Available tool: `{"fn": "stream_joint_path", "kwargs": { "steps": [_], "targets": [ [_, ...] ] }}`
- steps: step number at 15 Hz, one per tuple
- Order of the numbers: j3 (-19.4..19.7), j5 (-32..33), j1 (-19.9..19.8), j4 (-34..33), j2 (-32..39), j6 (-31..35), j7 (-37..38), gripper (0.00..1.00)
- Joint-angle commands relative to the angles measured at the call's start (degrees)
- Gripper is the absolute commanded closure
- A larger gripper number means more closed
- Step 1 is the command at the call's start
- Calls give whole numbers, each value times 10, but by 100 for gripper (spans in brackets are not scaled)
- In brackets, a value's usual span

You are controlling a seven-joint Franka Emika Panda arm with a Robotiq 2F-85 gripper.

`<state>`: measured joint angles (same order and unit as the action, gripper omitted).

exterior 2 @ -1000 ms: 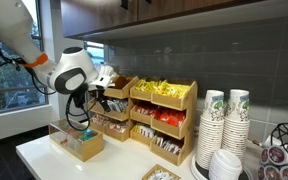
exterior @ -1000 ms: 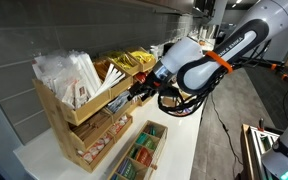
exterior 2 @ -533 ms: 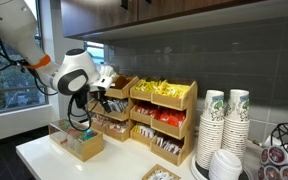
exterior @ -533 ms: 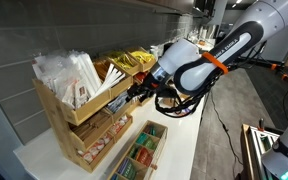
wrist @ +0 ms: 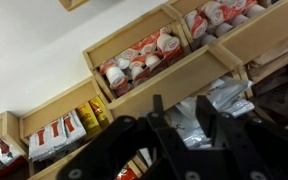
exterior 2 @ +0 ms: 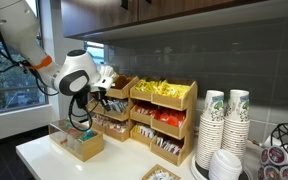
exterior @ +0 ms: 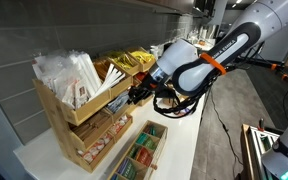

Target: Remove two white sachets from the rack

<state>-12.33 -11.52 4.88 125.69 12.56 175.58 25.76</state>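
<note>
The crumpled white sachets' raised edge (wrist: 225,91) is outside the narrowed fingers of my gripper. I should open my gripper, shift over and close it around that raised edge (wrist: 220,97).
The light wooden stepped rack (exterior: 76,128) (exterior 2: 174,132) stands on the white counter against the wall. My gripper (exterior: 135,95) (exterior 2: 103,97) reaches into a middle-tier compartment partway along the rack. In the wrist view the rack's shelf edge (wrist: 159,85) runs above my gripper (wrist: 181,108). Its two black fingers (wrist: 157,112) stand narrowed on either side of crumpled white sachets (wrist: 182,128). Whether the pads press on the sachets I cannot tell. The sachets show beside the gripper in both exterior views.
A low wooden compartment box (exterior: 144,150) (exterior 2: 79,143) lies just in front of the rack. Yellow packets (exterior: 130,62) (exterior 2: 164,90) and a clear-wrapped white bundle (exterior: 69,75) fill the top tier. Red-and-white packets (wrist: 139,60) fill another compartment. Stacked paper cups (exterior 2: 224,125) stand beside the rack.
</note>
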Motion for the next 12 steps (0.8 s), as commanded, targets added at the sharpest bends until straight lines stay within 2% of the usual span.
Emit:
{"fn": "stream_joint_path", "kwargs": {
  "steps": [1, 2, 3, 5, 12],
  "targets": [
    [8, 9, 8, -11, 7, -10, 9, 91],
    [8, 9, 8, -11, 7, -10, 9, 81],
    [8, 9, 9, -11, 7, -9, 9, 54],
    [6, 6, 8, -13, 6, -3, 9, 53],
    [15, 14, 17, -38, 22, 6, 12, 1]
  ]
}}
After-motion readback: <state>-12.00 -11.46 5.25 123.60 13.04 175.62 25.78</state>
